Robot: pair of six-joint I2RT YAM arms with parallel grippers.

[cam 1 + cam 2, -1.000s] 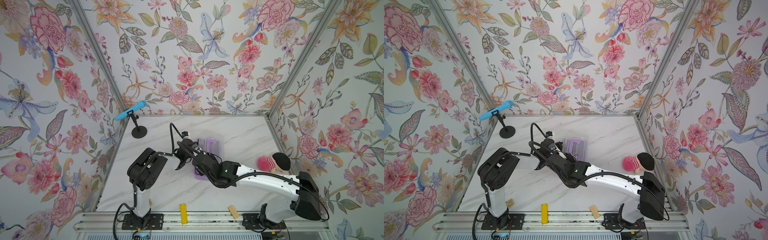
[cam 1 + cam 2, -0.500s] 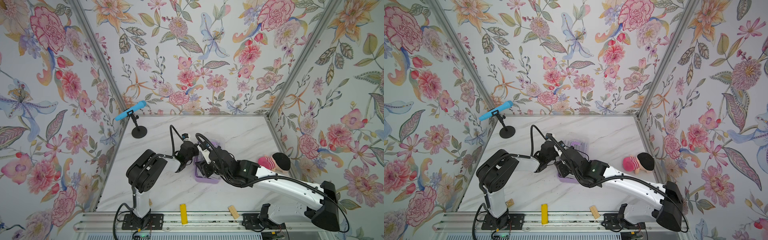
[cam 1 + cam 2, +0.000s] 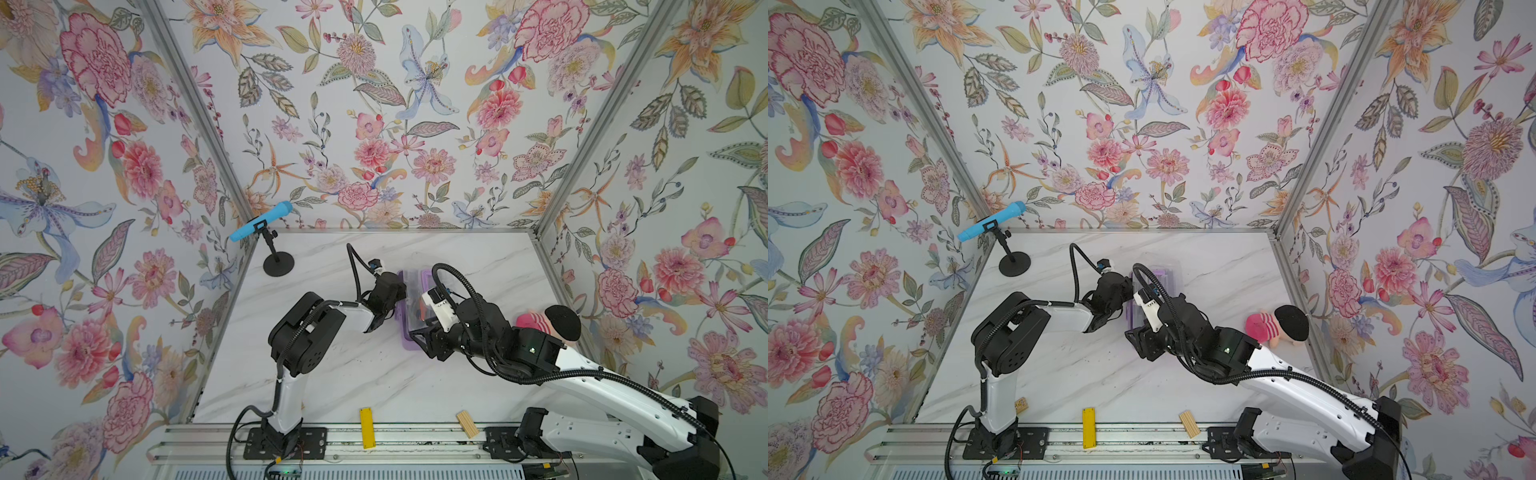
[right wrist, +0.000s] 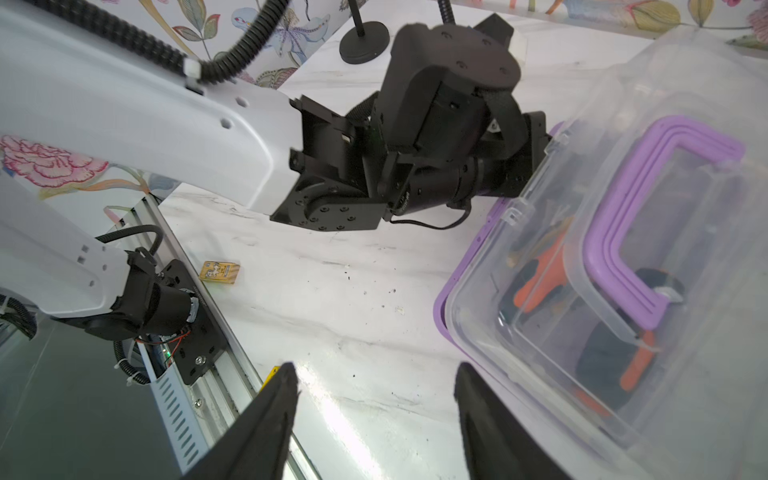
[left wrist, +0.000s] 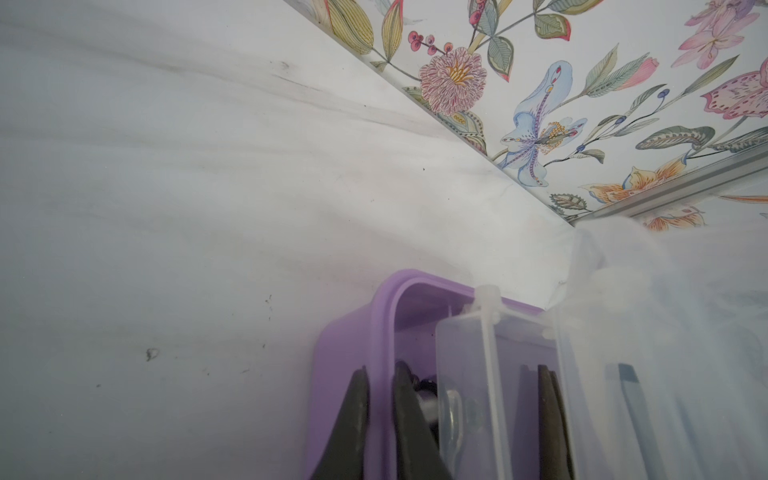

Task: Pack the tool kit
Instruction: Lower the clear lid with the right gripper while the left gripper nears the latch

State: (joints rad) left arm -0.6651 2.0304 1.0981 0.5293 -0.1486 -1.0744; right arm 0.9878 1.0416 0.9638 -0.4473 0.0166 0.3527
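Observation:
I should pull my left gripper's finger blocking the clear lid from inside the lilac side [image 5: 385, 332], then push the lid beside its purple handle [image 4: 642, 302] with my right gripper.
The tool kit [image 3: 411, 291] [image 3: 1158, 274] is a lilac case with a clear lid, standing mid-table in both top views. In the right wrist view the lid lies down over the base, with the purple handle [image 4: 648, 208] on top and orange-black tools [image 4: 540, 274] showing through it. My left gripper [image 5: 382, 415] [image 3: 397, 309] is shut on the case's lilac side wall [image 5: 353, 324], one finger outside and one inside. My right gripper [image 4: 376, 370] [image 3: 417, 336] stands open above bare table beside the case's near corner, holding nothing.
A blue microphone [image 3: 259, 222] on a black stand sits at the back left. A pink and black plush [image 3: 548, 322] lies by the right wall. A yellow bar [image 3: 366, 428] and wooden block [image 3: 467, 424] rest on the front rail. A small tan card [image 4: 219, 272] lies near the left arm's base.
My right arm has drawn back from over the case toward the near right, and its gripper has opened. The left gripper has stayed on the case's wall.

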